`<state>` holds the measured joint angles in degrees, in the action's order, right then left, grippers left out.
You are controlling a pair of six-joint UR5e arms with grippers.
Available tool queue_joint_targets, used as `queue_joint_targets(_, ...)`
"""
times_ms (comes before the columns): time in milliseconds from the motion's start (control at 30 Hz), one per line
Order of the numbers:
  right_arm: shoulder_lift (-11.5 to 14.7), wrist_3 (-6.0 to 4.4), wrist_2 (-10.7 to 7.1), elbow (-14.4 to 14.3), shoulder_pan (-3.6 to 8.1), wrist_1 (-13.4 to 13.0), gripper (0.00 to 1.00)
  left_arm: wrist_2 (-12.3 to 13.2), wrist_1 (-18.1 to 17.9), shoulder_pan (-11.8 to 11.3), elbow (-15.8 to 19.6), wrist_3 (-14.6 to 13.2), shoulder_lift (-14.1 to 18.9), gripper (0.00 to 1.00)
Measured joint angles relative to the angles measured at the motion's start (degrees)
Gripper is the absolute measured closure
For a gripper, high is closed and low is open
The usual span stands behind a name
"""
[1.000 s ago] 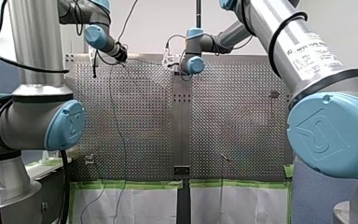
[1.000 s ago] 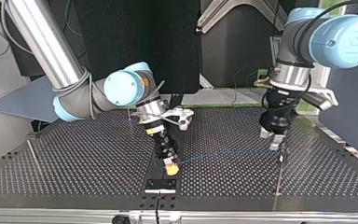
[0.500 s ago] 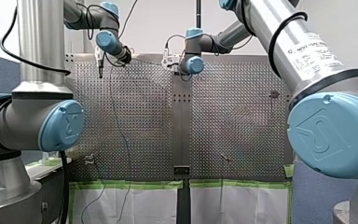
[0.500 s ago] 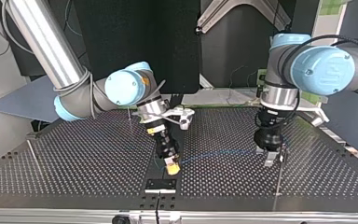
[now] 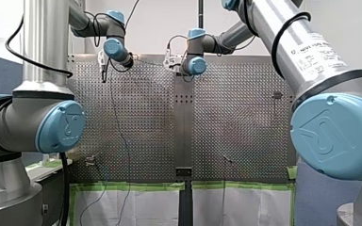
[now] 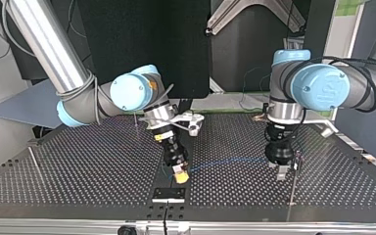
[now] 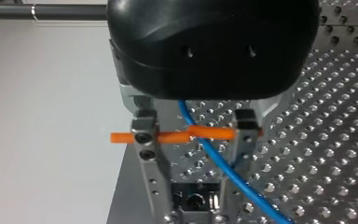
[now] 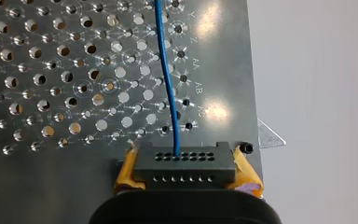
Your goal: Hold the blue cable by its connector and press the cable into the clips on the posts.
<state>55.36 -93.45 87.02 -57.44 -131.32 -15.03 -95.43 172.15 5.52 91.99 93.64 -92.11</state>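
I expect the blue cable (image 8: 166, 70) to bend into a smooth sideways arc when I carry the dark connector (image 8: 183, 166), because the cable already bows slightly above the connector.
The blue cable (image 6: 230, 160) lies low over the perforated table (image 6: 78, 171), between my two grippers. My right gripper (image 6: 179, 175), with yellow pads, is shut on the cable's dark connector (image 8: 184, 163); the cable (image 8: 168, 84) leaves the connector straight ahead. My left gripper (image 6: 283, 171) hangs over the cable's other stretch, beside a thin upright post (image 6: 293, 186). Its metal fingers (image 7: 144, 154) stand apart and the cable (image 7: 228, 170) runs between them without being pinched. An orange rod (image 7: 168, 136) bridges the two fingers. A small metal block (image 7: 196, 201) sits under the fingertips.
Two more thin posts stand at the top view's left (image 6: 33, 161) and behind my right arm (image 6: 135, 122). A black plate (image 6: 168, 194) lies at the near edge below my right gripper. The table edge runs close beside my left gripper in its wrist view.
My left arm has swung toward the top view's left and nearer, bringing its gripper down over the cable beside the thin post. My right arm has not moved.
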Motion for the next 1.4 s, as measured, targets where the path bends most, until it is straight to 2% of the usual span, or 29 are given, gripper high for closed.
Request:
queue_joint_targets(400, -0.1, 0.08, 0.0, 0.0, 0.08, 0.03, 1.0, -0.08, -0.58, 0.14, -0.23, -0.04, -0.02, 0.0)
queue_joint_targets(433, -0.1, 0.09, 0.0, 0.0, 0.1, 0.05, 1.0, -0.12, -0.74, 0.18, -0.23, -0.09, -0.02, 0.25)
queue_joint_targets(467, -0.1, 0.08, 0.0, 0.0, 0.11, 0.05, 1.0, -0.24, -0.93, 0.23, -0.22, -0.3, -0.03, 0.36)
queue_joint_targets(500, -0.1, 0.09, 0.0, 0.0, 0.11, 0.06, 1.0, -0.41, -1.02, 0.29, -0.23, -0.56, -0.02, 0.36)
queue_joint_targets(533, -0.12, 0.09, 0.0, -0.01, 0.12, 0.07, 1.0, -0.64, -1.09, 0.35, -0.22, -0.88, -0.02, 0.91)
queue_joint_targets(567, -0.14, 0.09, 0.0, -0.01, 0.12, 0.07, 1.0, -0.99, -1.17, 0.46, -0.22, -1.32, -0.02, 1.0)
queue_joint_targets(700, -0.13, 0.09, 0.0, 0.0, 0.19, 0.08, 1.0, -2.29, -1.41, 0.97, -0.18, -2.94, 0.01, 1.0)
queue_joint_targets(967, -0.13, 0.09, 0.0, -0.01, 0.23, 0.08, 1.0, -2.15, -2.14, 1.83, -0.09, -6.2, 0.01, 1.0)
queue_joint_targets(1233, -0.18, 0.21, 0.13, -0.17, 0.31, 0.08, 1.0, -2.57, -2.07, 2.04, -0.08, -6.53, 0.03, 1.0)
queue_joint_targets(1400, -0.23, 0.36, 0.36, -0.46, 0.48, 0.08, 1.0, -3.54, -2.07, 2.07, -0.07, -5.71, 0.03, 1.0)
